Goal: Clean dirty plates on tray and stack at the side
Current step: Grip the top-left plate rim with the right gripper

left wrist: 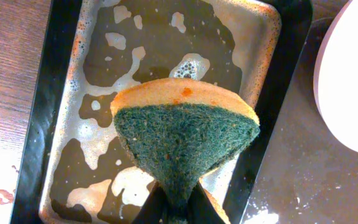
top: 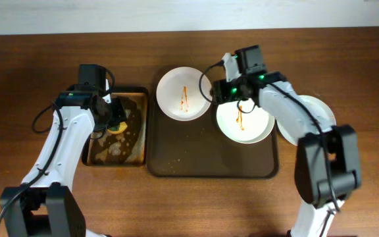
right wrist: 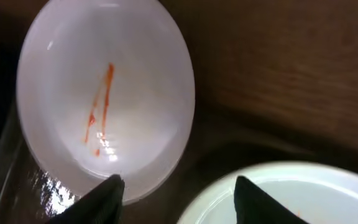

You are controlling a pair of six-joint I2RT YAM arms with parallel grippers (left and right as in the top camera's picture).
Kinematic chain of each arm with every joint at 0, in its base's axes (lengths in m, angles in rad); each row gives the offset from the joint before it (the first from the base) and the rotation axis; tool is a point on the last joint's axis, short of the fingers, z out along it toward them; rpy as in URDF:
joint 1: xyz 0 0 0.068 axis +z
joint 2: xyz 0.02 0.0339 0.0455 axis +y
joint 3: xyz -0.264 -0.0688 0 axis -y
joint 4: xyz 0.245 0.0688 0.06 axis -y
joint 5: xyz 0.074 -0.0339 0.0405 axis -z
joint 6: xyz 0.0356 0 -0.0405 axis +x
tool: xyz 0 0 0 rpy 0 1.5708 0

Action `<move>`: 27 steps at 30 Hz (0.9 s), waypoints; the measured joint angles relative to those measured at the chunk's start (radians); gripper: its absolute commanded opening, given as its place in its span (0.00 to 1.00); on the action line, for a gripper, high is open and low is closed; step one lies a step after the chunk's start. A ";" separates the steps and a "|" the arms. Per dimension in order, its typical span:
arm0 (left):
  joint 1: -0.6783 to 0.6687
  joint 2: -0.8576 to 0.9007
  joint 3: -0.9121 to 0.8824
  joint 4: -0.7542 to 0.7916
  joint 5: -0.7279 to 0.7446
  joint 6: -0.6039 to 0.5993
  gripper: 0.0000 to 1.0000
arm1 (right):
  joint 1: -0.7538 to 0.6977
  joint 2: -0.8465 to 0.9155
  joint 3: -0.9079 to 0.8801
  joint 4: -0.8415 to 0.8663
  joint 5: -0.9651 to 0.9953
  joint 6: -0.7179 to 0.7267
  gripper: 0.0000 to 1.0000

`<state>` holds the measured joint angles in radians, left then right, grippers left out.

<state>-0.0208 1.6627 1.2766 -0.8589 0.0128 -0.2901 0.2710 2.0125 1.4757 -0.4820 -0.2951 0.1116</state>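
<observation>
The streaked plate by the sponge sticks out over the big tray's far edge. Next, my right gripper pulls the plate's rim [top: 208,105] closer before the sponge wipes the plate.
A white plate [top: 183,94] with an orange-red streak sits at the far left of the dark brown tray [top: 209,164]. A second streaked plate [top: 244,123] sits at the tray's right. A third plate [top: 319,110] lies on the table right of the tray, partly hidden by my right arm, with no streak showing. My right gripper [top: 217,92] is open and empty, hovering between the two streaked plates; in the right wrist view its fingers [right wrist: 178,186] straddle the gap between the left plate [right wrist: 104,106] and the right plate [right wrist: 284,193]. My left gripper [left wrist: 176,208] is shut on the green-yellow sponge [left wrist: 185,130].
A small black-rimmed tray [top: 139,125] with brown soapy water sits left of the big tray; its rim also shows in the left wrist view [left wrist: 39,124]. The sponge [top: 117,128] hangs above it. Drops of water dot the big tray's floor [left wrist: 291,180].
</observation>
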 measured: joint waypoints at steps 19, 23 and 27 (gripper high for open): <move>0.000 0.000 0.000 0.003 0.038 0.000 0.00 | 0.077 0.105 0.021 -0.231 0.013 0.180 0.04; -0.041 0.000 0.000 0.024 0.124 0.000 0.00 | 0.088 0.105 0.024 -0.373 -0.013 0.180 0.04; -0.159 0.019 0.000 0.057 0.202 -0.005 0.00 | 0.097 0.105 0.026 -0.420 -0.021 0.180 0.04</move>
<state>-0.1795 1.6814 1.2766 -0.8017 0.2150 -0.2947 0.3676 2.1170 1.5013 -0.9016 -0.3157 0.2916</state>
